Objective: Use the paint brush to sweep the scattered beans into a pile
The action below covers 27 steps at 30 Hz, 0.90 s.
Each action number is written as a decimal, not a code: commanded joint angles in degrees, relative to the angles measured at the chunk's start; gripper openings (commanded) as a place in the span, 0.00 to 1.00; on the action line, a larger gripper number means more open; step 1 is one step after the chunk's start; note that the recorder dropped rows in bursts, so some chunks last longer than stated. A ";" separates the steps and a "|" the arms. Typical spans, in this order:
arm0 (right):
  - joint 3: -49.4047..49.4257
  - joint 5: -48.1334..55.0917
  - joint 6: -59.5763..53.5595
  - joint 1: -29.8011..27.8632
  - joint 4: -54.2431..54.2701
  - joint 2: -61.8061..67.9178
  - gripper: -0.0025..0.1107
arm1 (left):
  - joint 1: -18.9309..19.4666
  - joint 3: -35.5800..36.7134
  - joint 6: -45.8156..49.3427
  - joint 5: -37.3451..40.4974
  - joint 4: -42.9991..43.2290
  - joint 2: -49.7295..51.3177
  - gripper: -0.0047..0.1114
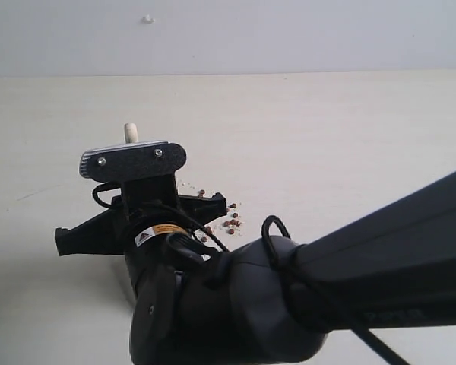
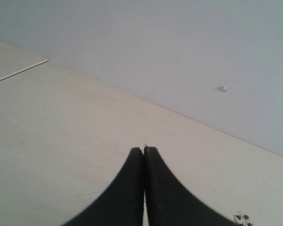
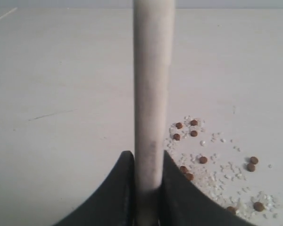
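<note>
Loose beans [image 1: 232, 223] are spread out on one side of the paint brush [image 1: 131, 133]. Next, I lift the paint brush clear with my right gripper, turn it and sweep those beans.
My right gripper [image 3: 146, 157] is shut on the paint brush, whose pale handle [image 3: 151, 84] runs straight out between the two black fingers. In the exterior view only the handle's rounded end [image 1: 131, 132] pokes up above the black wrist mount; bristles and ferrule are hidden. Reddish-brown beans [image 3: 194, 133] lie loosely spread among white grains beside the handle, and show next to the right arm [image 1: 229, 220]. No compact pile is visible. My left gripper [image 2: 144, 149] is shut on nothing above bare tabletop, with a few beans [image 2: 243, 217] at the frame's corner.
The right arm [image 1: 327, 289] fills the lower part of the exterior view and hides the table beneath it. The pale tabletop [image 1: 327, 129] runs back to a grey wall carrying a small white speck [image 1: 147, 19]. A thin seam [image 2: 19, 71] crosses the table.
</note>
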 commanded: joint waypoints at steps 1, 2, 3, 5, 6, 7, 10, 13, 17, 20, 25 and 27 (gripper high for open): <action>0.49 0.64 -3.76 -1.03 1.08 -0.41 0.02 | -0.35 0.19 -0.18 0.08 -0.07 -0.35 0.04; 0.49 1.28 -4.30 -1.03 0.04 -1.09 0.02 | -0.35 0.19 -0.18 0.08 -0.07 -0.35 0.04; 0.49 2.77 -4.31 -1.03 -1.18 -1.97 0.02 | -0.35 0.19 -0.18 0.08 -0.07 -0.35 0.04; 0.49 5.71 -4.70 -1.03 -3.21 -4.13 0.02 | -0.35 0.19 -0.18 0.08 -0.07 -0.35 0.04; 0.49 7.02 -5.31 -1.03 -4.32 -5.15 0.02 | -0.35 0.19 -0.18 0.08 -0.07 -0.35 0.04; 0.49 8.96 -6.98 -1.03 -5.69 -6.44 0.02 | -0.35 0.19 -0.18 0.08 -0.07 -0.35 0.04; 0.49 15.99 -12.94 -1.03 -9.04 -10.53 0.02 | -0.35 0.19 -0.18 0.08 -0.07 -0.35 0.04; 0.49 22.83 -19.85 -1.03 -9.45 -14.61 0.02 | -0.35 0.19 -0.18 0.08 -0.07 -0.35 0.04; 2.95 28.59 -25.66 -1.13 -10.04 -20.51 0.02 | -0.35 0.19 -0.18 0.08 -0.07 -0.35 0.04; 7.31 36.51 -26.38 -2.28 -15.65 -24.93 0.02 | -0.35 0.19 -0.18 0.08 -0.07 -0.35 0.04; 14.61 39.15 -26.80 -2.55 -19.18 -30.62 0.02 | -0.35 0.19 -0.18 0.08 -0.07 -0.35 0.04; 16.95 39.15 -26.78 -2.55 -22.83 -32.65 0.02 | -0.35 0.19 -0.18 0.08 -0.07 -0.35 0.04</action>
